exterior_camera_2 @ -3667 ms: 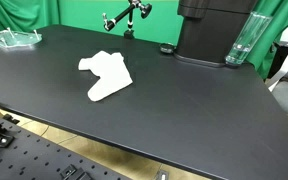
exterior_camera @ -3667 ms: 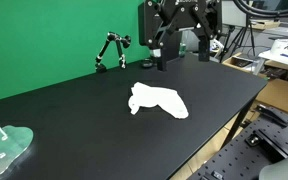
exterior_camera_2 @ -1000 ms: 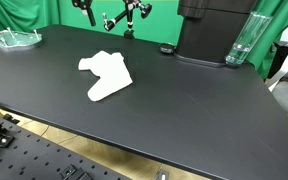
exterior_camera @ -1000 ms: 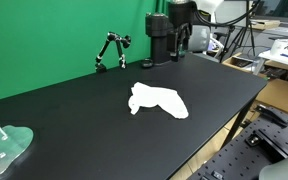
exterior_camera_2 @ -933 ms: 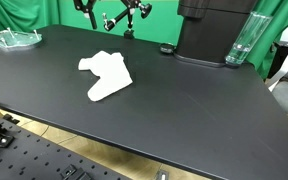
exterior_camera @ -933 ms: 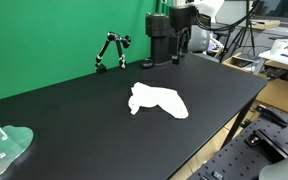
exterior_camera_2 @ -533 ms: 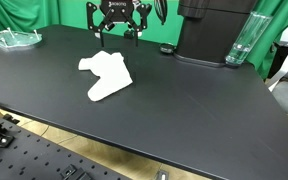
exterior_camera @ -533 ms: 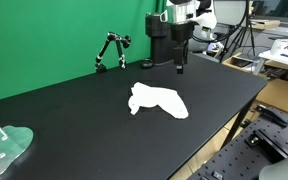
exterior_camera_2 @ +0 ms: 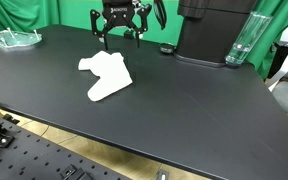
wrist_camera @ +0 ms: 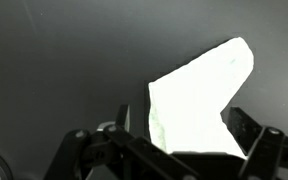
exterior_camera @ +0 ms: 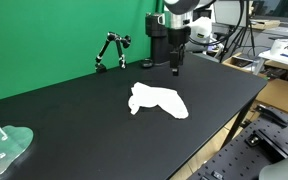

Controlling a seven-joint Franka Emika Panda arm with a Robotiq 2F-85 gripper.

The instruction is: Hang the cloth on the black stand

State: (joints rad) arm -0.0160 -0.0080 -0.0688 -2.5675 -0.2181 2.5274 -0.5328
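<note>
The limp edges (exterior_camera: 180, 110) are lying flat along the black table, so I expect the white cloth (exterior_camera: 156, 97) to hang down in a long drape when I lift it.
A white cloth (exterior_camera: 158, 100) lies crumpled flat on the black table; it also shows in the other exterior view (exterior_camera_2: 106, 73) and in the wrist view (wrist_camera: 196, 100). The black stand (exterior_camera: 111, 51) is a small jointed arm at the table's back edge by the green screen, partly hidden behind my gripper in an exterior view (exterior_camera_2: 134, 14). My gripper (exterior_camera_2: 118, 37) hangs open and empty above the table just behind the cloth, also visible in the other exterior view (exterior_camera: 176, 62). In the wrist view its two fingers frame the cloth (wrist_camera: 184, 145).
A clear plastic piece (exterior_camera: 4, 146) lies at one table corner, also seen in an exterior view (exterior_camera_2: 12, 38). A black machine base (exterior_camera_2: 212, 35) and a clear glass (exterior_camera_2: 240, 45) stand at the back. Table edges drop off to lab racks.
My gripper has come down from high at the back toward the table and now hovers just behind the cloth. The cloth has not moved.
</note>
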